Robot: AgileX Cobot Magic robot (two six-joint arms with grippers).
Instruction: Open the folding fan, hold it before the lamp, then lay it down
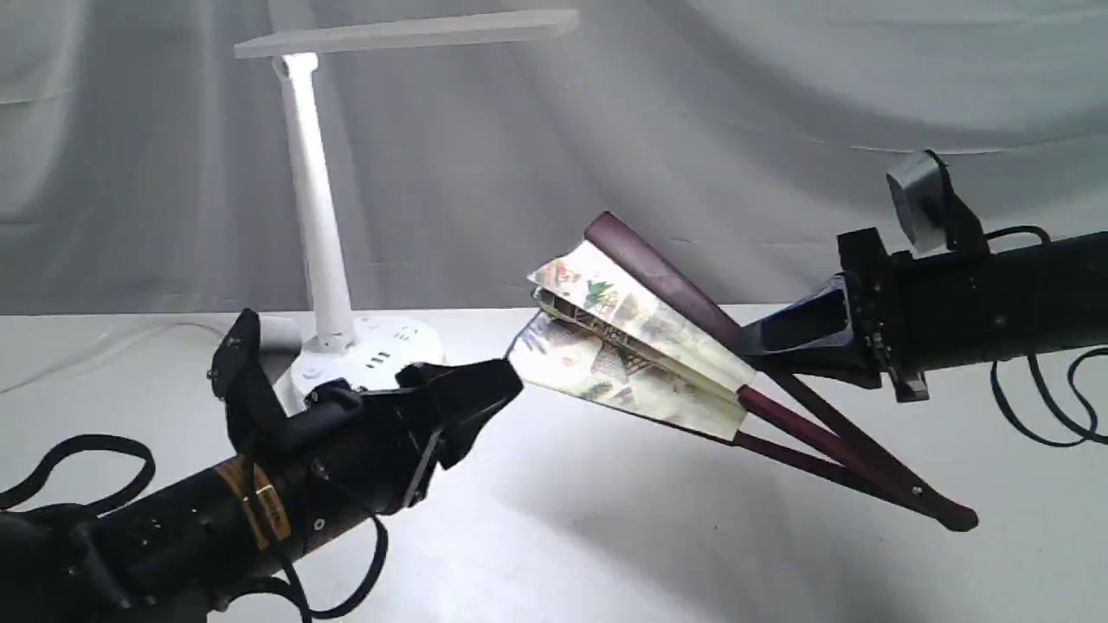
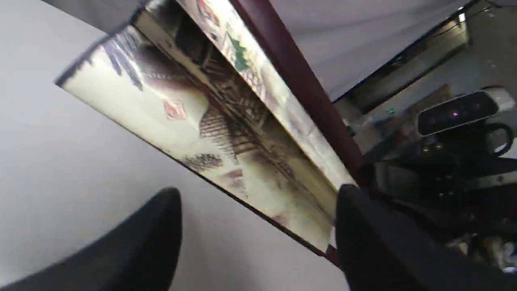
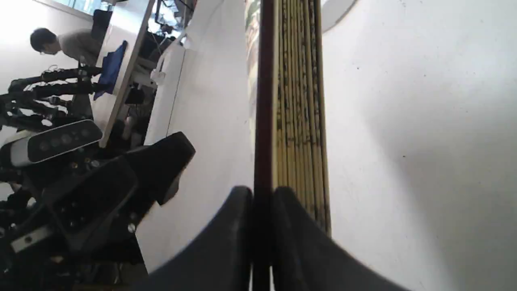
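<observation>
The robot's right gripper is pinching the fan's upper guard rib and the leaf's lower edge hangs loose, so the left gripper should continue moving in until its fingers are on both sides of that edge.
The folding fan hangs partly spread above the white table, its cream painted leaf pointing left and its pivot end low at the right. My right gripper is shut on the fan's upper maroon guard rib; in the right wrist view its fingers pinch that rib beside the stacked pleats. My left gripper is open just short of the leaf's lower left tip, which shows beyond its spread fingers in the left wrist view. The white lamp stands at the back left, behind the left arm.
A grey cloth backdrop hangs behind the white table. Black cables loop beside both arms. A thin white cord runs left from the lamp base. A person sits far off in the right wrist view.
</observation>
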